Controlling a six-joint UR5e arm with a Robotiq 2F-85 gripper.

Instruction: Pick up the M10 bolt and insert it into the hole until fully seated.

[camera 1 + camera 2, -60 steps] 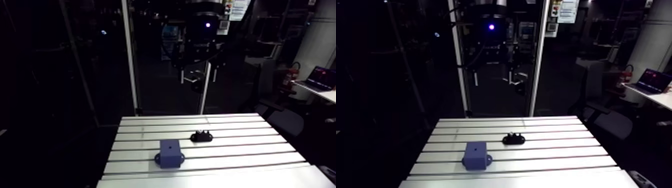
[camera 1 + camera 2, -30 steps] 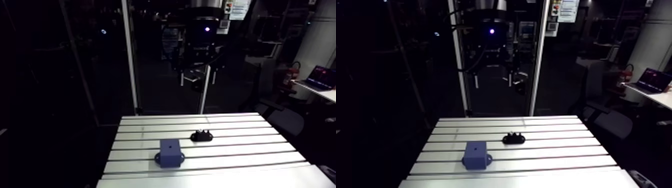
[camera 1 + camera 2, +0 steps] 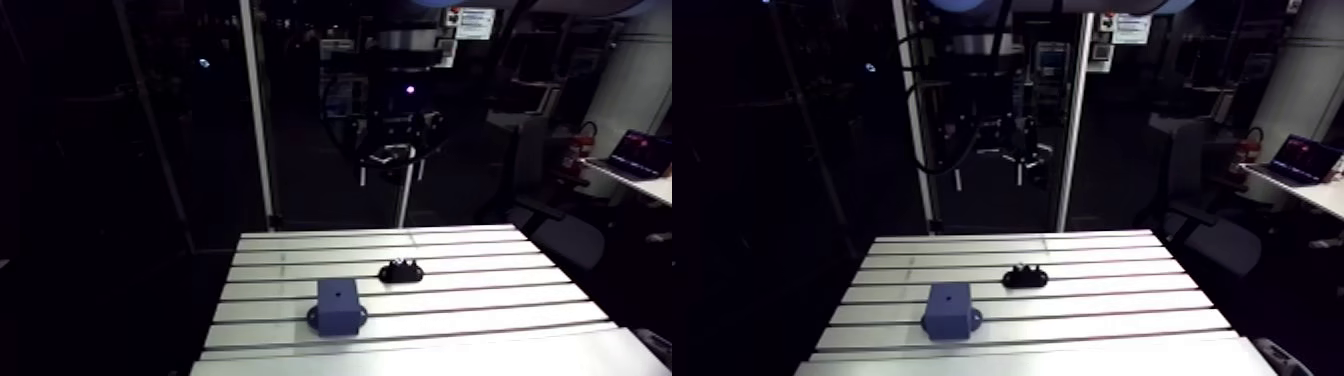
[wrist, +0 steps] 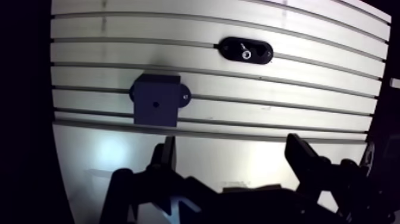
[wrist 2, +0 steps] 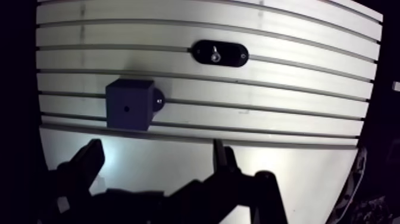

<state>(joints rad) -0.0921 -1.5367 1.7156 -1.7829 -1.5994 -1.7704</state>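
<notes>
My gripper is going to lift the bolt [image 4: 246, 54], and the black oval holder [image 4: 259, 50] is open around the bolt's top. The bolt will come free at once and leave the holder behind.
A blue block [image 4: 156, 100] with a small hole in its top face stands on the slotted table [image 3: 480, 310]. Beyond it lies a black oval holder [image 4: 246, 49] with a small shiny bolt [image 4: 244, 54] in it. In the arm view the block [image 3: 338, 305] is near the front and the holder [image 3: 400, 270] is behind and to its right. My gripper [image 4: 232, 158] hangs high above the table's near part, open, with nothing between its fingers [image 4: 165, 156]. Block and holder both lie ahead of it. In the arm view the gripper [image 3: 392, 170] is high above the table's near part.
A white vertical post [image 3: 254, 110] rises behind the table's back left corner. The table's dark edges [image 4: 36, 119] border the lit surface on both sides in the wrist view.
The wrist with its blue light has come down a little in the arm view. The block and the holder have not moved.
</notes>
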